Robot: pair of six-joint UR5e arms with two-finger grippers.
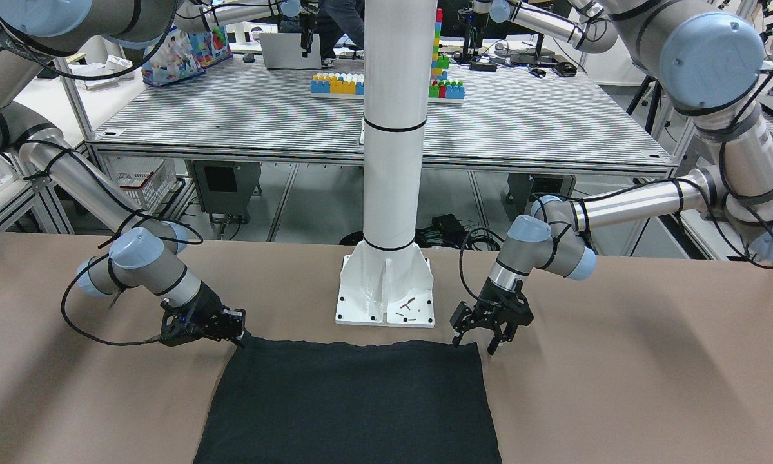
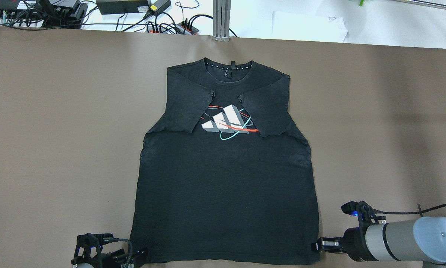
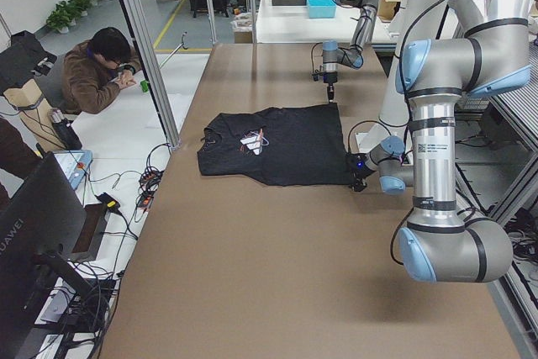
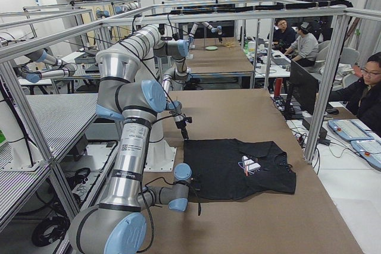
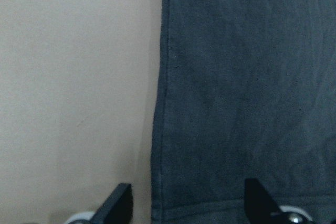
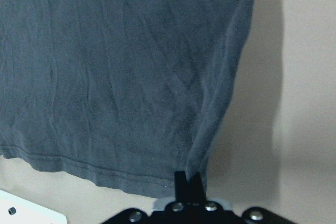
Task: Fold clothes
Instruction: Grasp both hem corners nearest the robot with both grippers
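Note:
The black T-shirt (image 1: 352,406) lies with its thin hem (image 1: 354,343) slightly wavy. I expect it to sag between my grippers and fold onto itself when I carry both corners over.
The clothes are one black T-shirt (image 2: 223,186), lying flat on the brown table with both sleeves folded in and a white three-stripe logo (image 2: 226,123) facing up. My right gripper (image 6: 189,179) lies low and is shut on the hem's corner (image 2: 314,246), also shown in the front view (image 1: 239,334). My left gripper (image 5: 186,205) is open at the other hem corner: one finger (image 5: 118,205) is over the bare table, the other (image 5: 257,203) over the cloth. The front view shows this gripper (image 1: 486,338) tilted down at the corner. I cannot tell whether it touches the fabric.
The white pillar's base (image 1: 386,303) stands just behind the hem, between the two grippers. Cables and power strips (image 2: 163,26) lie past the table's far edge. A person (image 3: 101,69) sits beyond the far side of the table. Bare brown table (image 2: 59,149) flanks the shirt on both sides.

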